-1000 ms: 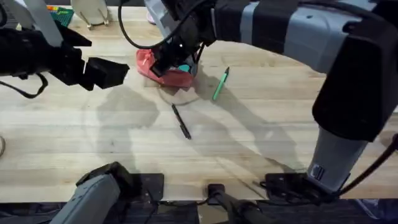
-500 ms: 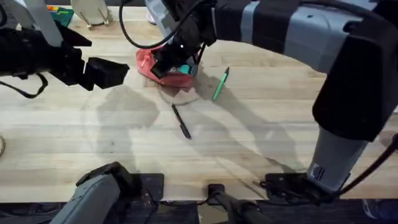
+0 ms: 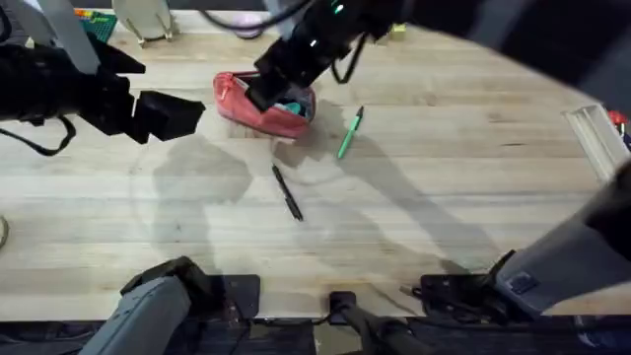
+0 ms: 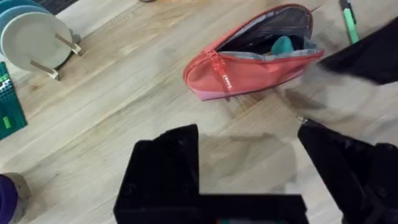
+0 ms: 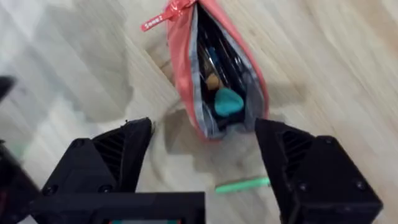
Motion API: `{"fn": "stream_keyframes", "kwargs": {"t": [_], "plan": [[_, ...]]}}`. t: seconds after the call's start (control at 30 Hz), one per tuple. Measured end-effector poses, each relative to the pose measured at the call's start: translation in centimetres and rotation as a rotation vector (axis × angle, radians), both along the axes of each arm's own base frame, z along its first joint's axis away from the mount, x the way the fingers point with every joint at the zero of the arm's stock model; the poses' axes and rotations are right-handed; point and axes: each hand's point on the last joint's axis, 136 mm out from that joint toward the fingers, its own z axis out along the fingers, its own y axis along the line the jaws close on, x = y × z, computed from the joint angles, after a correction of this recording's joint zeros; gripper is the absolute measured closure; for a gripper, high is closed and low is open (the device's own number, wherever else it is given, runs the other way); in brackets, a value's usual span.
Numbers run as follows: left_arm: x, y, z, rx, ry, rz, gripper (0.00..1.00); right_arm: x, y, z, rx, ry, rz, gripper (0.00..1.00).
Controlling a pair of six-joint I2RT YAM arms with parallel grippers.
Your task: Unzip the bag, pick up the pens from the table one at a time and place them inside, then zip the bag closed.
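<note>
The green pen [image 3: 350,132] is shorter than the bag's opening [image 5: 225,71], which stands open, so the pen will lie all the way inside, on top of the teal item, when I lower it.
The coral-pink bag [image 3: 246,106] lies unzipped on the table [image 3: 444,187], left of centre toward the back. Its mouth gapes, showing grey lining and a teal item [image 5: 227,102] inside, and its red pull [image 5: 158,18] sticks out at one end. My right gripper [image 3: 268,91] hovers open just above the bag's mouth [image 5: 214,62], holding nothing. My left gripper [image 3: 182,113] waits open to the left of the bag [image 4: 249,68], apart from it. The green pen [image 3: 349,133] lies right of the bag. The black pen [image 3: 287,192] lies nearer the front.
A rack of plates [image 4: 31,37] and a green-patterned board [image 4: 7,106] stand at the back left. A white object [image 3: 596,133] sits at the right edge. Bare wood spreads across the front and right of the table.
The right arm has risen and shifted a little, its gripper still above the bag. The bag has stayed much as it was, still gaping. The left arm and both pens have stayed put.
</note>
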Motion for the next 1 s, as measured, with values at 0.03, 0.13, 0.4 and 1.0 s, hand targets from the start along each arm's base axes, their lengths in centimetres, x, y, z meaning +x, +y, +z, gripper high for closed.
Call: {"fn": "stream_keyframes", "kwargs": {"t": [0.03,0.13,0.4,1.0], "plan": [[0.0,0.0,0.0,0.000,0.000,0.000,0.008,-0.3,-0.5,1.0,0.006,-0.003,-0.017,0.005],[0.0,0.0,0.0,0.000,0.000,0.000,0.008,-0.8,-2.2,2.8,0.007,-0.004,-0.084,0.005],[0.0,0.0,0.0,0.000,0.000,0.000,0.008,-1.9,-6.9,4.6,-0.012,0.054,-0.423,0.005],[0.0,0.0,0.0,0.000,0.000,0.000,0.008,-4.2,-13.5,4.1,0.028,0.221,-1.123,0.007]]}}
